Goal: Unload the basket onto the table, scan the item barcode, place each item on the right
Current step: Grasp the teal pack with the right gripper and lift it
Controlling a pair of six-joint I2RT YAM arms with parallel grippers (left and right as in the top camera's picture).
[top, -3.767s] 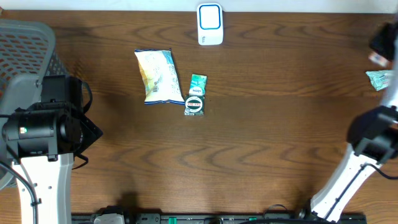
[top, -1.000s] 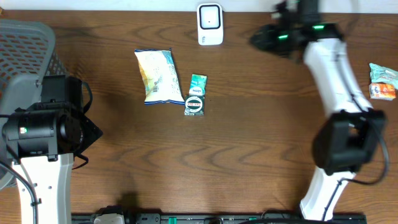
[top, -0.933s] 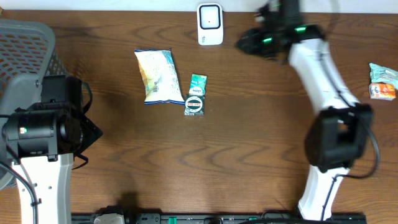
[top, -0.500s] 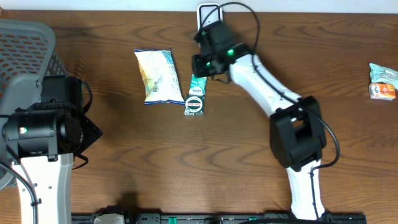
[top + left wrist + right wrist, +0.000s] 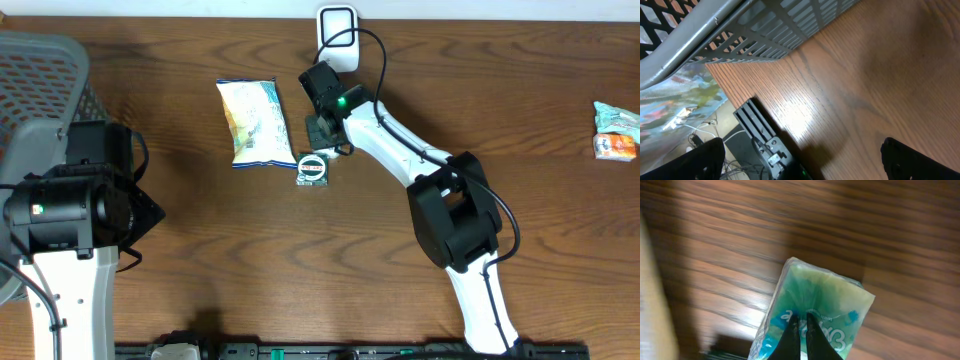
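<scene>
The robot's right gripper has its fingers shut on the green packet's top (image 5: 815,297), with its sides outside them, so it should rise clear and open wide around the packet's sides (image 5: 864,316).
A small green packet (image 5: 313,168) and, in front of it, a small dark box with a round white label lie in the middle of the wooden table, just right of a white snack bag. My right gripper (image 5: 320,131) is down on the packet's far end. In the right wrist view its two dark fingers (image 5: 801,321) are pressed together, over the packet's green film (image 5: 832,297). The white scanner (image 5: 337,28) stands at the back edge, behind the right gripper. My left gripper (image 5: 800,152) hangs open over the table's left edge, nothing between its fingers.
A white snack bag (image 5: 252,122) lies left of the green packet. Two more small packets (image 5: 614,130) sit at the far right. A grey mesh basket (image 5: 40,75) stands at the left, its wall (image 5: 765,35) close to the left gripper.
The right arm swung from the back right across to the middle and came down on the green packet, its jaws already shut. The left arm has not moved.
</scene>
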